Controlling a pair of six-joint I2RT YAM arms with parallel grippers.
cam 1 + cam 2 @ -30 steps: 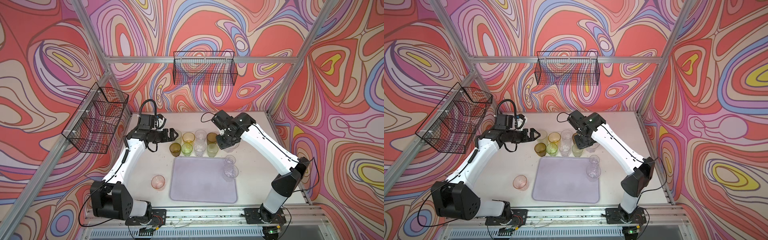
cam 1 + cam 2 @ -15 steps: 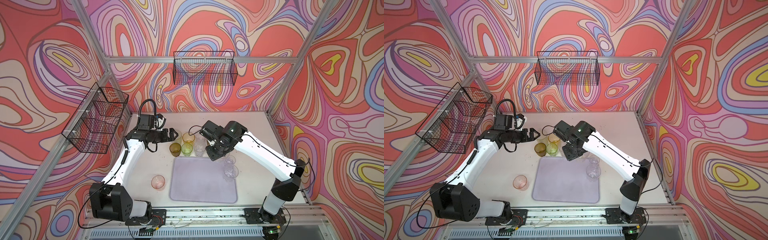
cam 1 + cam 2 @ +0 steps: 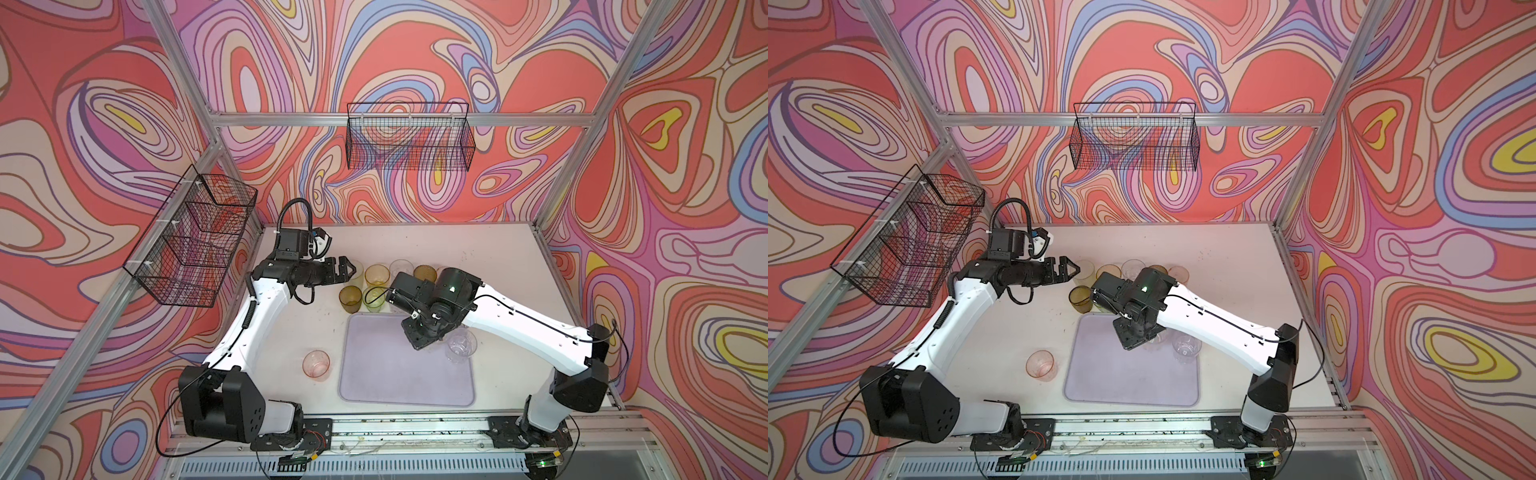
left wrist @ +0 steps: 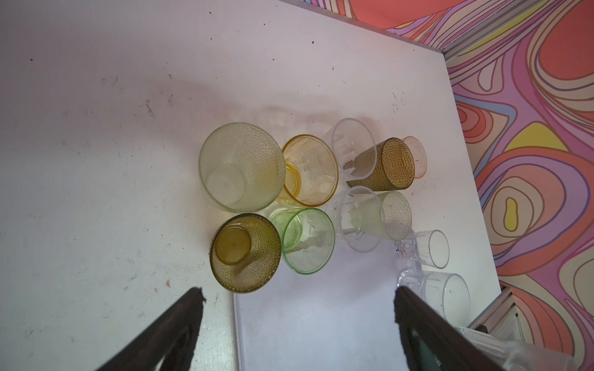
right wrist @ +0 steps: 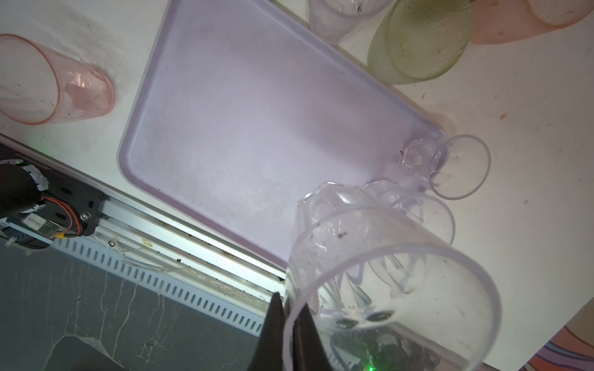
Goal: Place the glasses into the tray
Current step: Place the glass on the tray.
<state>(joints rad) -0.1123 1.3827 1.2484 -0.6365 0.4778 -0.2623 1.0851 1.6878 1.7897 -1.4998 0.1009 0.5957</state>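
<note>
My right gripper keeps moving to the tray's front corner (image 3: 461,392), which is free, with the held glass (image 5: 365,259) bottom down, and lets go once the glass stands.
The pale lilac tray (image 3: 374,374) lies at the front middle of the table. My right gripper (image 5: 291,308) is shut on the rim of a clear glass (image 5: 385,273) and hangs over the tray's right half (image 3: 420,334). Two more clear glasses (image 5: 450,167) stand in the tray by its right edge (image 3: 461,347). Behind the tray is a cluster of glasses: amber (image 3: 377,274), clear (image 3: 401,268), brown (image 3: 424,272), olive (image 3: 350,299) and green (image 3: 372,299). My left gripper (image 3: 349,270) is open and empty at the cluster's left (image 4: 299,292).
A pink glass (image 3: 316,365) stands alone on the table left of the tray (image 3: 1121,382). Black wire baskets hang on the back wall (image 3: 409,141) and the left wall (image 3: 191,245). The aluminium rail (image 3: 415,424) runs along the front edge.
My right arm has swung from the cluster's right end forward and down over the tray, carrying the clear glass. The left arm has barely moved.
</note>
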